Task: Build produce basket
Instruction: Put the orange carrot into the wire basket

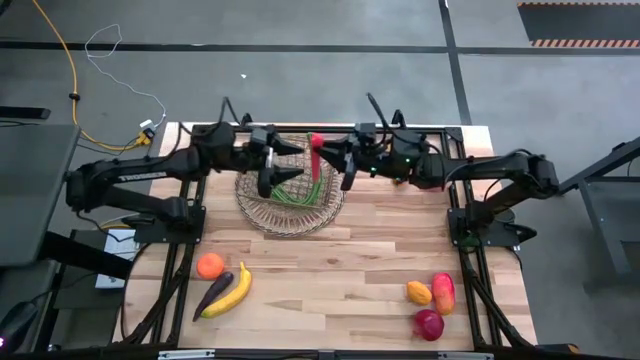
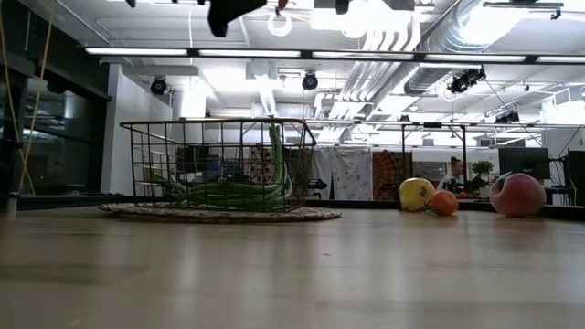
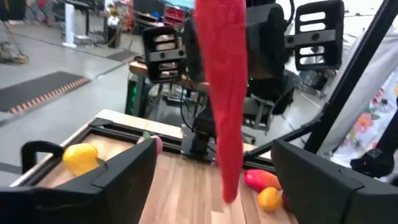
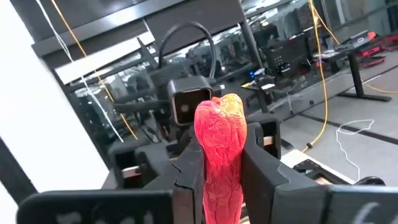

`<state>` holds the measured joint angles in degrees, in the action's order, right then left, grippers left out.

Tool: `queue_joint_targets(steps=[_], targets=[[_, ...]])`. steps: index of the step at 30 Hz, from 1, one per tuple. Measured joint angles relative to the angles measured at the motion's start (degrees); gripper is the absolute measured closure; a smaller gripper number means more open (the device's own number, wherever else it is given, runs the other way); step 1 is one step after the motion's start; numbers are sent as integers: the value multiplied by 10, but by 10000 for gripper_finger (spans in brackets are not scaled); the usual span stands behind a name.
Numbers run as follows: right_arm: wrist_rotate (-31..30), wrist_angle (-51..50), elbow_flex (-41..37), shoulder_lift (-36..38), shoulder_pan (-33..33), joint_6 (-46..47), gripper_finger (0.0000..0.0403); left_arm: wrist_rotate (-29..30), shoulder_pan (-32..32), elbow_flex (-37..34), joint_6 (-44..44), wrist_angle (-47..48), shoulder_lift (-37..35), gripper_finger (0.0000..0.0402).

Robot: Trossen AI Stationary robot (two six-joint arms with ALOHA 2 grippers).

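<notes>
The red carrot [image 1: 316, 148] is in my right gripper above the basket's far rim, so my left gripper should grab the carrot's lower part [image 3: 231, 168] and move it into the basket.
The wire basket [image 1: 290, 205] stands at the table's far middle with long green beans [image 2: 233, 194] lying in it. A red carrot [image 1: 316, 155] hangs above the basket's far rim, and my right gripper [image 1: 338, 160] is shut on it, reaching in level from the right. My left gripper [image 1: 296, 166] faces it from the left, level and open. Its two fingers [image 3: 124, 177] stand on either side of the carrot's lower tip [image 3: 227, 190] without touching it. My right gripper pinches the red carrot between its two fingers [image 4: 189, 165], below the carrot's upper end [image 4: 219, 115], which pokes out above them. The fingers come level from the table's right and lie across the carrot. It hangs upright, clear of the basket.
An orange [image 1: 210, 265], a purple eggplant [image 1: 213, 293] and a banana [image 1: 233, 291] lie near the front left. Three more fruits lie at the front right: a yellow-orange one [image 1: 418, 292], a red-yellow one [image 1: 443, 292] and a red apple [image 1: 429, 324]. Bare wood lies between the two groups.
</notes>
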<state>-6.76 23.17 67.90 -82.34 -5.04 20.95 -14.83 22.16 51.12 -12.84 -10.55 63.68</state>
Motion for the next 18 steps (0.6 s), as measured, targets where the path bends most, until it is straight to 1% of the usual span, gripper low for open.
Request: queue_joint_targets(steps=[4,8,10,14,18], targets=[[3,10,0,-3,-1,7,339,12,-11,25,0,-1,41,76],[14,10,0,-2,-1,0,339,32,-16,46,-4,-8,74,74],[20,10,0,-2,-1,-1,339,33,-17,51,-4,-33,88,75],[26,2,0,-2,-1,-4,339,33,-20,54,-5,-69,99,78],[31,-1,0,-2,-1,-16,339,33,-21,54,-5,-69,97,82]])
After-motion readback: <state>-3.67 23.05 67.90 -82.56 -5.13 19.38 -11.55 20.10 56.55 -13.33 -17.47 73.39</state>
